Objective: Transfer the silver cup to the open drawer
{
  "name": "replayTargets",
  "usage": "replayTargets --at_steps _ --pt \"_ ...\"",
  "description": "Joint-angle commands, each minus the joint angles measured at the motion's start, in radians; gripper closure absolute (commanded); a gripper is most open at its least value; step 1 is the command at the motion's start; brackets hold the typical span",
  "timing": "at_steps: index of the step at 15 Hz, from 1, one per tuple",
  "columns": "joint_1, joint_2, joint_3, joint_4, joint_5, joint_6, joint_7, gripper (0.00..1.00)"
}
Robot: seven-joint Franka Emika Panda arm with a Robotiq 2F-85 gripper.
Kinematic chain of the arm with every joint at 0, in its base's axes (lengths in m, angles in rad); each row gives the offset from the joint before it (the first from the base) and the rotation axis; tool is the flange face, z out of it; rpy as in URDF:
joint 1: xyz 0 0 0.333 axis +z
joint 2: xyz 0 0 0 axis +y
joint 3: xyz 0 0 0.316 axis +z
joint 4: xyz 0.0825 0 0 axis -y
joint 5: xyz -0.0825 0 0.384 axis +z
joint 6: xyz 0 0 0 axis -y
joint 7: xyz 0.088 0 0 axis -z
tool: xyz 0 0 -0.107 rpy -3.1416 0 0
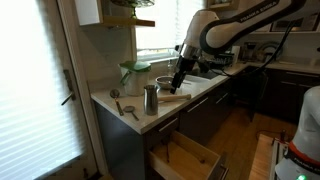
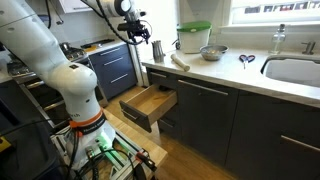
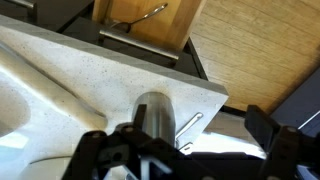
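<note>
My gripper should tilt level, center itself and come in low around the cup's side (image 1: 151, 101), because it points steeply down and the silver cup's rim (image 1: 151, 87) is closer to one finger.
The silver cup (image 1: 151, 99) stands upright near the counter's front corner; it also shows in an exterior view (image 2: 158, 49) and in the wrist view (image 3: 154, 113). My gripper (image 1: 180, 77) is open and empty, a little above and to one side of the cup, as an exterior view (image 2: 137, 33) also shows. In the wrist view the gripper (image 3: 185, 145) has its fingers spread wide, with the cup close to one finger. The open drawer (image 1: 186, 157), pale wood inside, sticks out below the counter in both exterior views (image 2: 150, 103) and at the wrist view's top (image 3: 150, 20).
A green-lidded jar (image 1: 134, 75), a metal bowl (image 1: 165, 83) and a wooden stick (image 1: 172, 97) stand close to the cup. Metal utensils (image 1: 126, 108) lie near the counter corner. Scissors (image 2: 246, 60) and a sink (image 2: 295, 70) are further along.
</note>
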Motion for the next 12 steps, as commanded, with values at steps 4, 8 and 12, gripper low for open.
replayTargets --at_steps 4,8,12 --pt "0.067 0.110 -0.126 -0.053 0.300 0.282 -0.264 0.00" --pt "0.213 0.150 -0.259 -0.046 0.610 0.372 -0.574 0.00" --pt "0.294 0.129 -0.323 -0.034 0.900 0.311 -0.898 0.00"
